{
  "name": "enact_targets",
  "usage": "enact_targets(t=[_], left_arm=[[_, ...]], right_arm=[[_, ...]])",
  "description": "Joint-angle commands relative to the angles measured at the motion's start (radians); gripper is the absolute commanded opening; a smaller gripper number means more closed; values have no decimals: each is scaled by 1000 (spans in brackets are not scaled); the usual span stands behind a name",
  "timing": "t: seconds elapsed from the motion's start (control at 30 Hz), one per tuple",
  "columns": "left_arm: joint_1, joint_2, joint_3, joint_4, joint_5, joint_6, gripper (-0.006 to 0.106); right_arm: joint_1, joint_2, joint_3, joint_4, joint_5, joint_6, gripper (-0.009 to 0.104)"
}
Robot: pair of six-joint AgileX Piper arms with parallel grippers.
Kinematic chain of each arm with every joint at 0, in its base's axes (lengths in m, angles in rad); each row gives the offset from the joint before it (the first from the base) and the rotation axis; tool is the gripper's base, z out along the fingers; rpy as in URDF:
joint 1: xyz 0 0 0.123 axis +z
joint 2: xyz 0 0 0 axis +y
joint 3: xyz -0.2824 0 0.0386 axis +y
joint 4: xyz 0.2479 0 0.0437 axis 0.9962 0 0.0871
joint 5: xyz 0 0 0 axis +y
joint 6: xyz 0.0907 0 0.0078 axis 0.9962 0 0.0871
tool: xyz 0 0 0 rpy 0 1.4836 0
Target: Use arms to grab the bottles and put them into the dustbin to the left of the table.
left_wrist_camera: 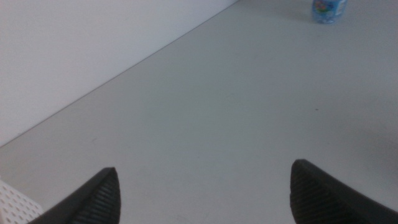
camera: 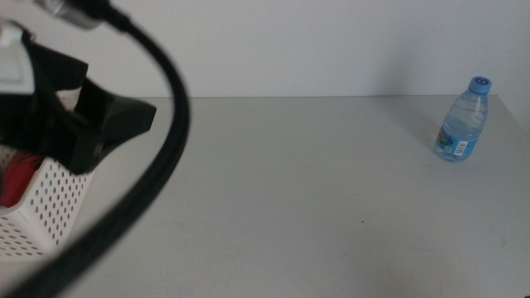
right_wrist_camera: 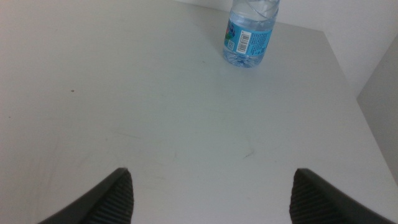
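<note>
The bottle (camera: 461, 128) is standing across the table from my left gripper, so my right gripper should take hold of the bottle and bring it toward the white basket (camera: 55, 204).
A clear water bottle (camera: 464, 120) with a blue cap stands upright at the table's far right. It also shows in the left wrist view as the bottle (left_wrist_camera: 328, 9) far off, and in the right wrist view as the bottle (right_wrist_camera: 249, 34) ahead of that arm's jaws. My left gripper (camera: 103, 116) hovers beside the white perforated basket (camera: 45, 211) at the left, over bare table, and is open and empty (left_wrist_camera: 205, 193). Something red (camera: 15, 182) lies inside the basket. My right gripper (right_wrist_camera: 211, 193) is open and empty, short of the bottle and out of the middle view.
The left arm's thick black cable (camera: 157, 165) sweeps across the left of the middle view. A corner of the basket (left_wrist_camera: 12, 200) shows by the left jaw. The grey-white table (camera: 315, 207) meets a white wall at the back; its right edge lies near the bottle.
</note>
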State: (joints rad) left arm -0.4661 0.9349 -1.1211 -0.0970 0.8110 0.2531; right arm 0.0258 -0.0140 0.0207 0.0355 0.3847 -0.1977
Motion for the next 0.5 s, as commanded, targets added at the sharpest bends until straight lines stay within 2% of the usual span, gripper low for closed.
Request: enact_targets(t=[0.0,0.2,0.47], left_arm=[[-64,-105,62,9,-105,-52,94],[-142,-292,233,42,-135,-103,94],[-143,-314,259,42,-142,-103,94]], right_arm=[[-6,-21,-3,-8,-64,-6,64],[-6,-21,-3,-8,-64,-6,64],[-6,-21,-3,-8,-64,-6,64]])
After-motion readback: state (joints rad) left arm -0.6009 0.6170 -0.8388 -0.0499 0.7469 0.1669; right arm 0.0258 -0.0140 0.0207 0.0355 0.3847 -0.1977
